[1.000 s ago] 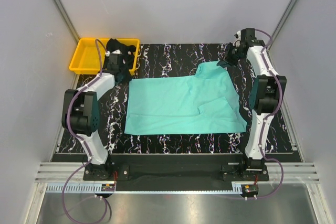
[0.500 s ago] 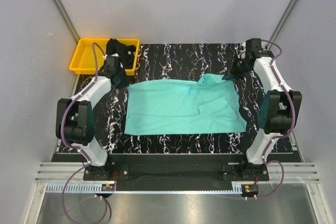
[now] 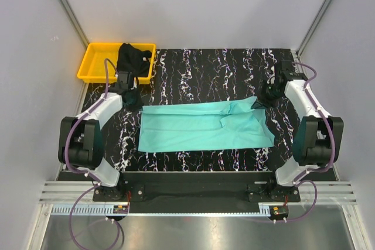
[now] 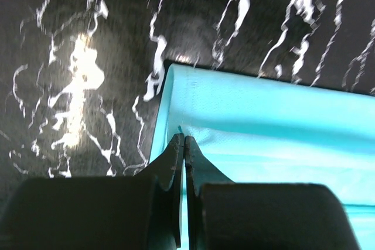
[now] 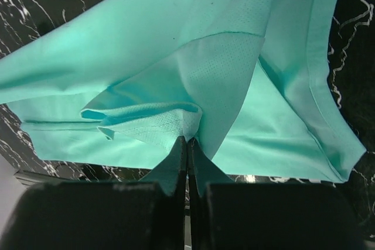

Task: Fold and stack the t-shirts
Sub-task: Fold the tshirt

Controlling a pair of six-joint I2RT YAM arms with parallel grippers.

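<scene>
The turquoise t-shirt's held edge stretches straight above the lower layer, so my right gripper should now pull it toward the near side until it lies flat.
The turquoise t-shirt lies across the middle of the table as a long folded band. My left gripper is shut on its far left corner. In the left wrist view the left gripper pinches the cloth's edge. At the far right corner my right gripper is shut on a bunched fold. The right wrist view shows the right gripper with turquoise cloth gathered at its fingertips. The black t-shirt sits crumpled in the yellow tray.
The yellow tray stands at the back left corner, just beyond the left arm. Black marbled tabletop shows behind the shirt. Grey walls close in the left, right and back sides.
Both grippers have drawn the turquoise shirt's far edge toward the near side. The spread shirt has narrowed into a folded band.
</scene>
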